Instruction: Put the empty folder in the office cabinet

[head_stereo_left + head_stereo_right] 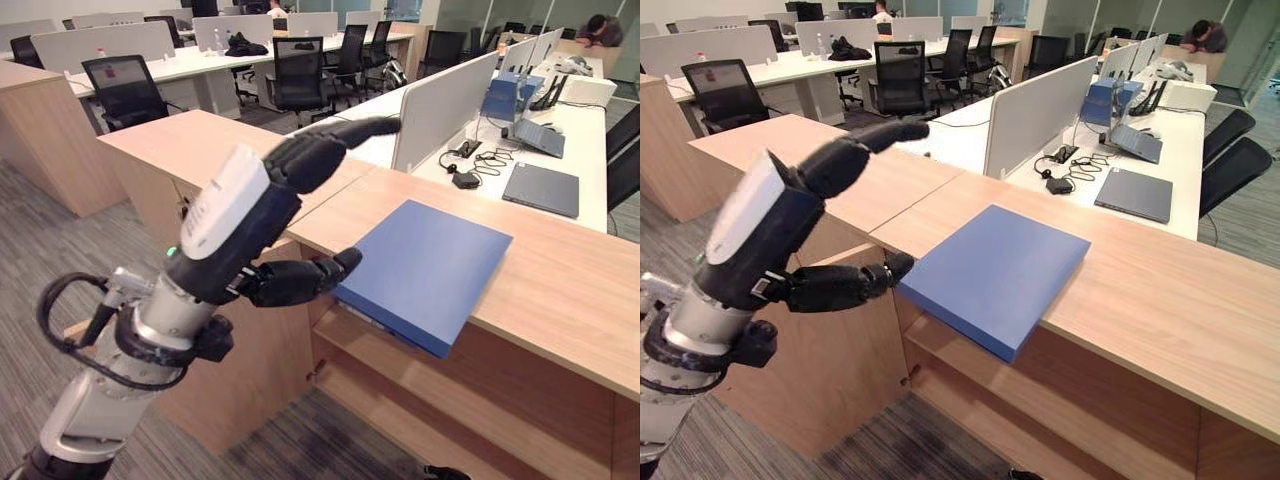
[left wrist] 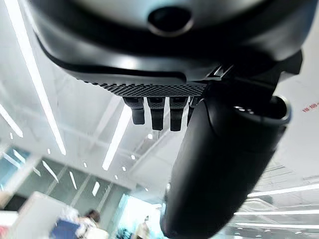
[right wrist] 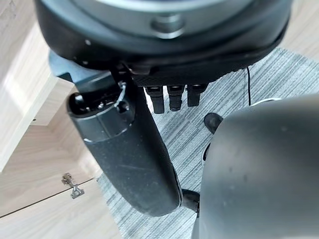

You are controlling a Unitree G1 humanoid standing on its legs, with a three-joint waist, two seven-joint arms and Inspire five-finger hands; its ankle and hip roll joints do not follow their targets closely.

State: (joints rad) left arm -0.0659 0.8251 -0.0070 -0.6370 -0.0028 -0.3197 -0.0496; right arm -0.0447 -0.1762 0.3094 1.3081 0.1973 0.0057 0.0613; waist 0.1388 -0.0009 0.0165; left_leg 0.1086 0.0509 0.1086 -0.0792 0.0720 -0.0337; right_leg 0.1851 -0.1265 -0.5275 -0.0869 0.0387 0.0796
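A pale-marked piece [image 1: 376, 321] shows a little under the overhanging edge of the blue folder [image 1: 428, 262], so I should expect another folder on the shelf when I carry the blue folder away.
A flat blue folder [image 1: 425, 270] lies on the wooden cabinet top [image 1: 560, 290], and its near corner juts out over the front edge. My left hand [image 1: 240, 230] is raised to the folder's left and is open, with its digits spread wide. Its lower fingertips [image 1: 895, 268] sit at the folder's left corner. Its upper digit [image 1: 340, 145] stretches out above the countertop. My right hand [image 3: 124, 149] hangs open over the grey carpet beside the cabinet's wooden side.
Below the folder is the cabinet's open shelf [image 1: 400, 380]. A wooden cabinet [image 1: 190, 145] of the same height adjoins on the left. Behind stand a white desk partition [image 1: 440, 105], laptops [image 1: 540, 188] and cables. Office chairs [image 1: 125, 90] and a seated person [image 1: 600, 30] are far back.
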